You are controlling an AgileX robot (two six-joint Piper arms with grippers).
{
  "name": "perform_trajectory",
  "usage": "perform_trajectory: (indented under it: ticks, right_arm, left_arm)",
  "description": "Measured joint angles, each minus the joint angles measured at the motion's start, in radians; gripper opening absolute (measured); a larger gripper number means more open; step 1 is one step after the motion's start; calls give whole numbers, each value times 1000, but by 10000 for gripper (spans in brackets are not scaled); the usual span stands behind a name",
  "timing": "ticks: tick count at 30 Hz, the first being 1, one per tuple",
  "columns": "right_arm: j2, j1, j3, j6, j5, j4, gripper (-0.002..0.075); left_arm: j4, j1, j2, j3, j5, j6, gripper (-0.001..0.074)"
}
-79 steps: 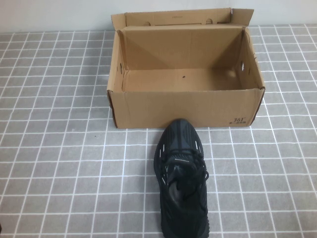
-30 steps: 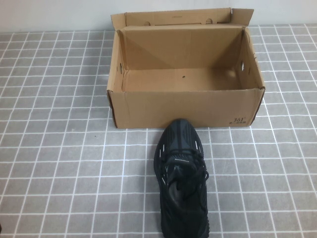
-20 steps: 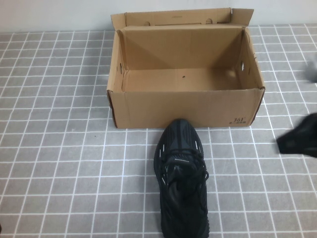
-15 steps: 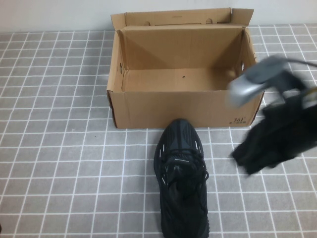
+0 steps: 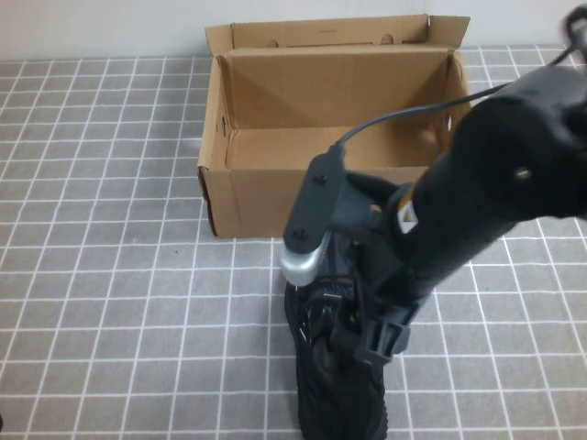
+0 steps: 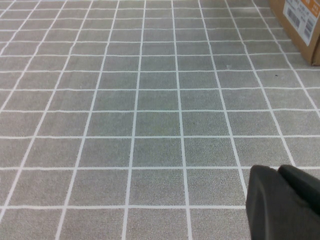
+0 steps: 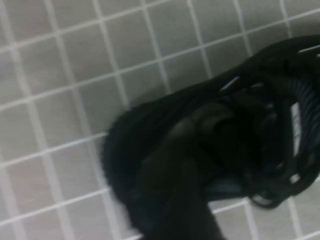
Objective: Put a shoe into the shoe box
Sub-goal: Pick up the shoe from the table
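The black knit shoe [image 5: 341, 401] lies upright with its laces facing up under the robot's right gripper, so the gripper should go on moving down toward the laces [image 7: 267, 127] until its fingers close there.
The black knit shoe [image 5: 335, 403] lies on the tiled table just in front of the shoe box [image 5: 248, 197], toe towards it. The toe and part of the right side of the shoe are covered by my right arm. My right gripper [image 5: 362, 335] hangs over the shoe's laces and opening. In the right wrist view the shoe [image 7: 240, 115] fills the middle, with its laces and white dash marks showing. The open brown cardboard box is empty. My left gripper [image 6: 278, 170] is shut with nothing in it, low over bare tiles away from the shoe, and a corner of the box [image 6: 300, 20] shows ahead of it.
The table is covered with a grey cloth with a white grid [image 5: 110, 275]. A pale wall runs behind the box. My right arm's cable [image 5: 394, 115] arches over the box's open top.
My right arm has swept in from the right edge and now hangs over the shoe. The shoe and the box have not moved.
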Motion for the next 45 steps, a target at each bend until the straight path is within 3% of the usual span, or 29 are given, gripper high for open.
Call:
perform_trajectory:
  ticks: [3,16,25,36,45]
  right_arm:
    - [43,0,0,-20,-36,-35,522]
    - [150,0,0,-26,-153,-93,490]
    - [167,0,0,-28,-192,-141,353]
    - [169,0,0,-28,-196,-145,332]
    - [171,0,0,-28,-185,-145,147]
  left_arm:
    - [0,0,0,0,0,0,0]
    - [0,0,0,0,0,0,0]
    - [0,0,0,0,0,0,0]
    - [0,0,0,0,0,0,0]
    - [0,0,0,0,0,0,0]
